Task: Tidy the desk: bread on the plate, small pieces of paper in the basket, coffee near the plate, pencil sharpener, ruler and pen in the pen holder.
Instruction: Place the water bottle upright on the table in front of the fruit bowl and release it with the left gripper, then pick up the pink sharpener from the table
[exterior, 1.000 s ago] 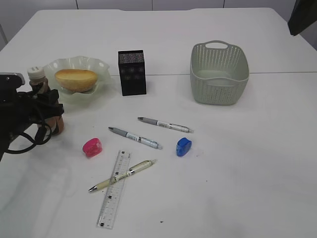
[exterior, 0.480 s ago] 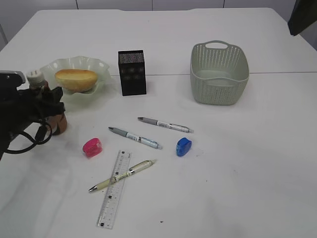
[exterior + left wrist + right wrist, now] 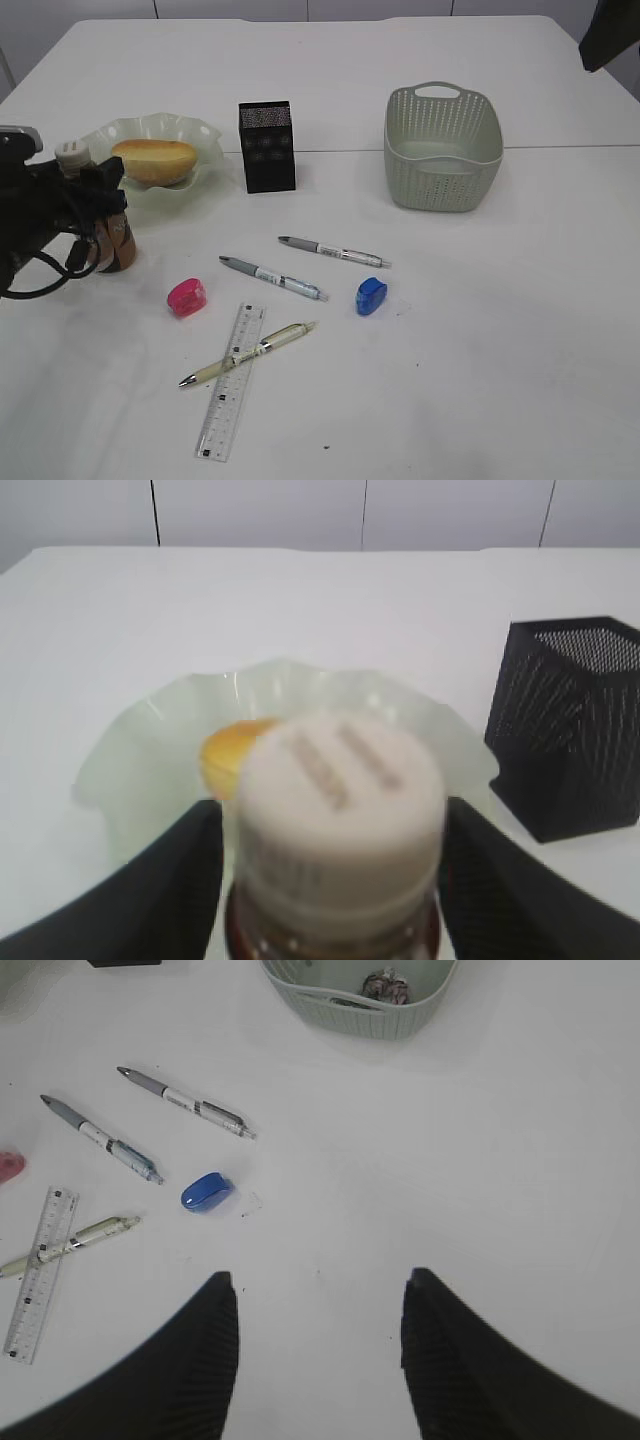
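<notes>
The coffee bottle (image 3: 117,243) is standing upright next to the green plate, so my left gripper should keep going up and over to the pink sharpener (image 3: 186,297) and close there.
The brown coffee bottle (image 3: 115,243) with a cream cap (image 3: 340,790) stands at the left, just in front of the wavy green plate (image 3: 200,135) that holds the bread (image 3: 153,160). My left gripper (image 3: 105,210) is open around the bottle, one finger (image 3: 190,880) on each side. Two grey pens (image 3: 333,251) (image 3: 273,278), a pale pen (image 3: 248,354) lying across the clear ruler (image 3: 230,382), a pink sharpener (image 3: 186,297) and a blue sharpener (image 3: 371,295) lie mid-table. The black pen holder (image 3: 266,146) stands behind them. My right gripper (image 3: 318,1290) is open and empty, high above the table.
The green basket (image 3: 443,148) stands at the back right, with crumpled paper (image 3: 385,985) inside it. The right arm (image 3: 610,35) shows at the top right corner of the exterior view. Bare white table lies at the front right.
My left arm has shifted slightly up and to the left while round the bottle. The bottle's base has stayed in place beside the plate. Nothing else has moved.
</notes>
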Robot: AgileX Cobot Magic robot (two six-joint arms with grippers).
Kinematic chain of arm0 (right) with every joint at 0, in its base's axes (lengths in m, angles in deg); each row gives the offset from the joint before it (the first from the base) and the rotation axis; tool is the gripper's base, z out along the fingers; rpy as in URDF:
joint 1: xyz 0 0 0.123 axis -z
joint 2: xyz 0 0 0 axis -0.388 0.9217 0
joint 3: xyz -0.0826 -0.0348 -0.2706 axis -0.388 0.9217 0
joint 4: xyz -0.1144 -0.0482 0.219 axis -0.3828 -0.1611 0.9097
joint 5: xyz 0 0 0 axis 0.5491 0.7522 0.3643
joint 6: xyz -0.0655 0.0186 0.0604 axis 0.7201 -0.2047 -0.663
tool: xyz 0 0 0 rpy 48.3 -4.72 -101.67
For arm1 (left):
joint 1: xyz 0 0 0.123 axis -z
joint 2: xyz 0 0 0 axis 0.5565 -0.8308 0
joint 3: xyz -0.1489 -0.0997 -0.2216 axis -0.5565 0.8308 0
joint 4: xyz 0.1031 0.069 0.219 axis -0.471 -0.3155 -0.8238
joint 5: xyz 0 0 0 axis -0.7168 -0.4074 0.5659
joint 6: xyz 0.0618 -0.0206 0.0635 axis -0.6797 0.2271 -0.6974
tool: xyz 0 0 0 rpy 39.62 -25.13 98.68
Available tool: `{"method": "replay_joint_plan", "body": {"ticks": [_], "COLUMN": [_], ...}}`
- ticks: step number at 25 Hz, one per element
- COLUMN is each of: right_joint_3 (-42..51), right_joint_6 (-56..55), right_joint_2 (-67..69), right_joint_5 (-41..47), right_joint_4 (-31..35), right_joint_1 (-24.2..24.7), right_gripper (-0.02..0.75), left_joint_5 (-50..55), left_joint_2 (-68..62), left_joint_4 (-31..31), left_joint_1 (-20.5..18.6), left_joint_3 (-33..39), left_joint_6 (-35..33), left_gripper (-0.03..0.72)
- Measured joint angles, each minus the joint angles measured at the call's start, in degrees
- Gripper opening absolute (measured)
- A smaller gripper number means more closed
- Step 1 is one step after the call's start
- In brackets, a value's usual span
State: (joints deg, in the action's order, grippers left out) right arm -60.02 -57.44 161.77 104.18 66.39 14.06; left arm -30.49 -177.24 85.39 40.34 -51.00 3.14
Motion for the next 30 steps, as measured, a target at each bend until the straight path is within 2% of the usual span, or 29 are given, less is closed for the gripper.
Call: {"method": "replay_joint_plan", "body": {"ticks": [5,10,19,25,30], "right_joint_3": [0.0,0.0,0.0,0.0,0.0], "right_joint_6": [0.0,0.0,-1.4,-5.1,-6.2], "right_joint_2": [0.0,0.0,0.0,0.2,1.0], "right_joint_5": [0.0,0.0,0.0,0.0,0.0], "right_joint_4": [0.0,0.3,2.3,2.6,2.8], "right_joint_1": [0.0,0.0,0.0,0.0,0.0], "right_gripper": [0.390,0.390,0.389,0.389,0.389], "left_joint_5": [1.5,11.9,48.2,73.7,93.9], "left_joint_2": [5.1,13.1,37.1,48.8,51.2], "left_joint_4": [0.0,0.0,0.0,-2.4,-3.0], "left_joint_1": [0.0,0.0,0.3,3.6,7.6], "left_joint_3": [0.0,0.0,0.1,-2.9,-10.3], "left_joint_6": [0.0,0.0,0.2,0.3,-0.7], "left_gripper": [0.494,0.494,0.494,0.494,0.491]}}
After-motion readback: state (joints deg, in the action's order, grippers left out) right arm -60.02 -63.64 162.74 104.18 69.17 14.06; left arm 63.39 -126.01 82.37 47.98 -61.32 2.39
